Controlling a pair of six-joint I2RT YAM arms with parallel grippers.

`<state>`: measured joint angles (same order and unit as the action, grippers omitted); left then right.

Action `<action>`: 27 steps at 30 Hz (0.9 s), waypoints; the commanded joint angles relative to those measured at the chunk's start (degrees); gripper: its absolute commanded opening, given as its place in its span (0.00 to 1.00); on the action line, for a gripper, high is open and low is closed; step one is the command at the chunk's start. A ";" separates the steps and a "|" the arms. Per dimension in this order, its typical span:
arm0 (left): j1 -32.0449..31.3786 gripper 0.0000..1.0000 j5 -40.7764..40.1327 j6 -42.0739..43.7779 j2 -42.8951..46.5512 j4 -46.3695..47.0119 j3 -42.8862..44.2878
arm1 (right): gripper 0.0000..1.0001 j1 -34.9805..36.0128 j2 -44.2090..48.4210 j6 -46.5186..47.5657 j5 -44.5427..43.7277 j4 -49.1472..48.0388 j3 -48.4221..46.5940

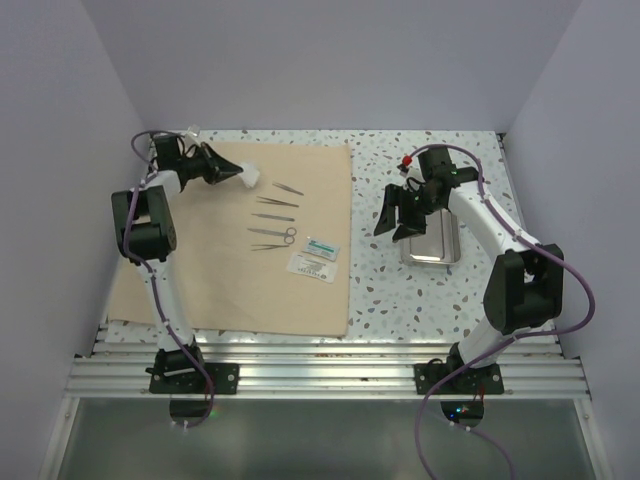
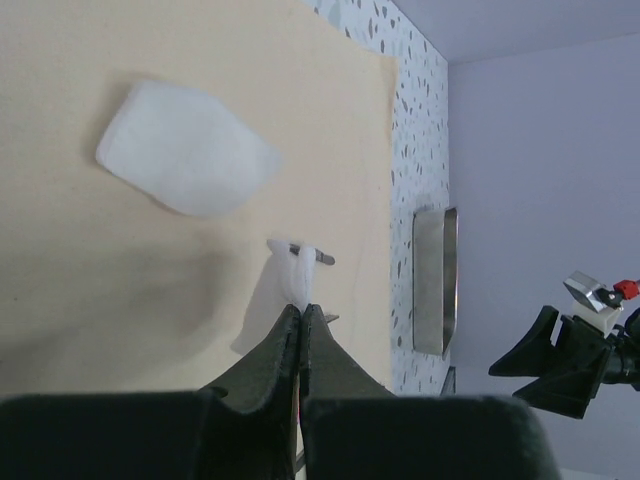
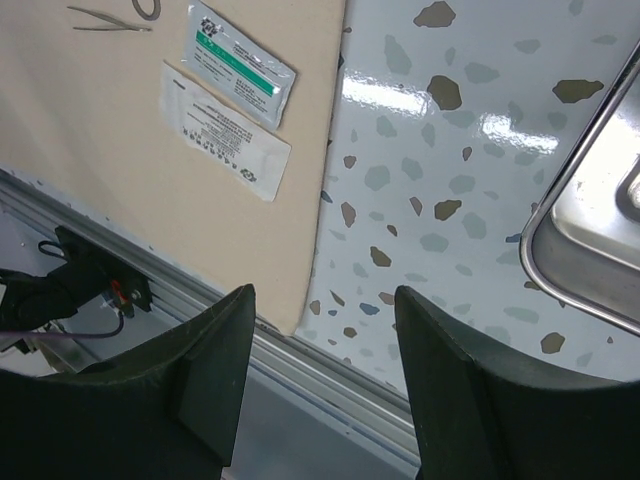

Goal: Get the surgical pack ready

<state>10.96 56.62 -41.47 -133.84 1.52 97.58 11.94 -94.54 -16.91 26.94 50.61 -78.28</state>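
Observation:
My left gripper should wait to open, because the gauze pad in my left gripper (image 2: 272, 297) is hanging beside the second gauze pad. I should first line it up over that second pad (image 2: 188, 148).
The tan cloth (image 1: 220, 270) lies flat on the left of the table. My left gripper (image 1: 237, 175) is at its far edge, shut on a white gauze pad (image 2: 298, 268) held just above the cloth. A second gauze pad (image 2: 185, 150) lies on the cloth beyond it. Thin steel instruments (image 1: 275, 215) lie in a row mid-cloth, with two white packets (image 1: 314, 256) beside them; the packets also show in the right wrist view (image 3: 228, 128). The steel tray (image 1: 432, 243) sits on the speckled table to the right. My right gripper (image 1: 393, 220) is open and empty, above the table between cloth and tray.
The cloth's right edge (image 3: 330, 150) runs through the right wrist view, with the tray's corner (image 3: 590, 240) at the right. A metal rail (image 1: 320, 350) runs along the table's near edge. Walls close in on the left, back and right.

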 commanded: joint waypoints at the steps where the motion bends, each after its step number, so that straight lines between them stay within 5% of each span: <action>1: -1.03 0.00 3.76 -0.02 3.05 3.14 -3.71 | 0.62 0.18 -0.82 0.21 0.48 0.72 -1.52; 7: -1.29 0.00 3.58 -1.50 6.05 9.35 -7.76 | 0.62 0.18 -1.79 0.03 1.19 0.37 -2.23; 14: -1.64 0.00 2.79 -14.77 2.02 23.79 -3.91 | 0.62 0.18 -2.58 -0.14 1.63 0.37 -2.67; 27: -2.70 0.00 3.41 -16.62 -11.18 17.20 12.72 | 0.62 0.27 -2.49 -0.06 0.22 1.60 -2.49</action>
<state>8.58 58.59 -56.05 -142.96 18.09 106.83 11.99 -97.36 -16.91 26.94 51.46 -78.83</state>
